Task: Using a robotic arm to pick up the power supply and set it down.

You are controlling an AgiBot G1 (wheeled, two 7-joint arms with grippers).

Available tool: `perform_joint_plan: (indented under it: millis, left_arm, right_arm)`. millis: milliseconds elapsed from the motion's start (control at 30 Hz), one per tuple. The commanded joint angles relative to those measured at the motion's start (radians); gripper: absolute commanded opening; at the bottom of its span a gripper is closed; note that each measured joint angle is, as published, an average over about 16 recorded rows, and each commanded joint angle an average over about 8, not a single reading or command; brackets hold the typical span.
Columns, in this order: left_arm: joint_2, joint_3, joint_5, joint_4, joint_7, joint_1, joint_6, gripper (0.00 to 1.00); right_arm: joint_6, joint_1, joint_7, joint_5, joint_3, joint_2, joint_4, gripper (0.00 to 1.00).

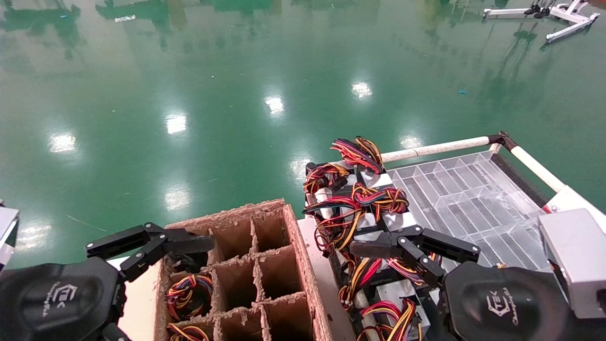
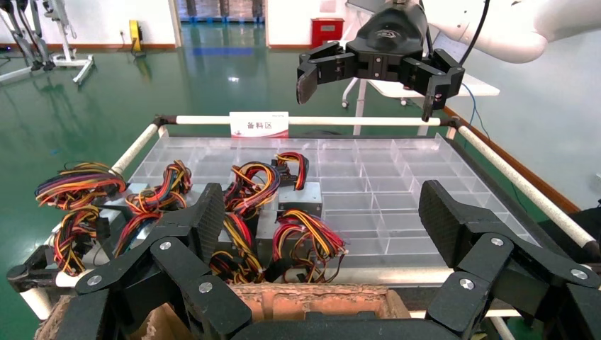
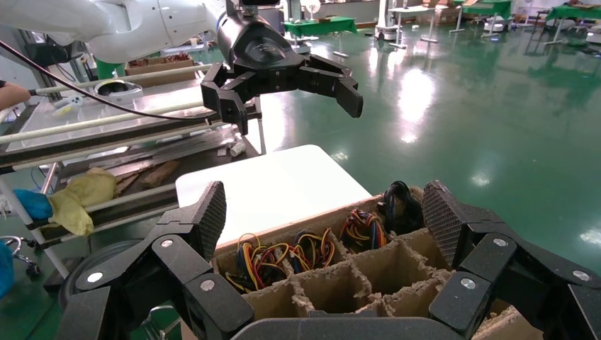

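A hidden power supply should hang under the wire bundle [image 1: 190, 296] when I lift the bundle out of its cell, because matching wire loops [image 1: 381, 199] are on top of the silver boxes.
Several power supplies [image 1: 374, 208], silver boxes with red, yellow and black wire loops, lie heaped on the near-left part of a clear tray [image 1: 464, 194]. My right gripper [image 1: 374, 246] hovers open over the pile's near end, holding nothing. My left gripper [image 1: 187, 239] stands open and holds nothing above the left rim of a divided cardboard box [image 1: 293, 237]. The left wrist view faces the power supplies [image 2: 298, 202] between its open left gripper [image 2: 322, 212], with the right gripper [image 2: 368, 95] on its white arm [image 2: 496, 35] beyond. The right wrist view looks past the open right gripper [image 3: 326, 212] into the box [image 3: 333, 283].
Some box cells along the left hold wire bundles [image 1: 189, 291]; the others look bare. White tube rails [image 1: 435, 149] frame the tray, and a label sign [image 2: 259, 125] hangs on the far rail. A white tabletop [image 3: 276, 188] lies beyond the box. Green floor surrounds everything.
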Motion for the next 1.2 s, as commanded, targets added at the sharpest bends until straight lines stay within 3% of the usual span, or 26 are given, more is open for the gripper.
perform_joint_plan:
  millis: [33,400,567,900,1200]
  left_arm:
    - [0.000,0.000,0.000,0.000,0.000,0.000,0.000,0.00]
    - [0.000,0.000,0.000,0.000,0.000,0.000,0.000,0.00]
    - [0.000,0.000,0.000,0.000,0.000,0.000,0.000,0.00]
    - [0.000,0.000,0.000,0.000,0.000,0.000,0.000,0.00]
    - [0.000,0.000,0.000,0.000,0.000,0.000,0.000,0.00]
  right_arm:
    - [0.000,0.000,0.000,0.000,0.000,0.000,0.000,1.00]
    - [0.002,0.000,-0.001,-0.002,-0.001,-0.003,0.000,1.00]
    - [0.027,0.012,-0.013,-0.047,-0.026,-0.044,-0.014,1.00]
    - [0.089,0.148,-0.109,-0.288,-0.161,-0.273,-0.175,1.00]
    - [0.126,0.262,-0.294,-0.425,-0.244,-0.497,-0.418,1.00]
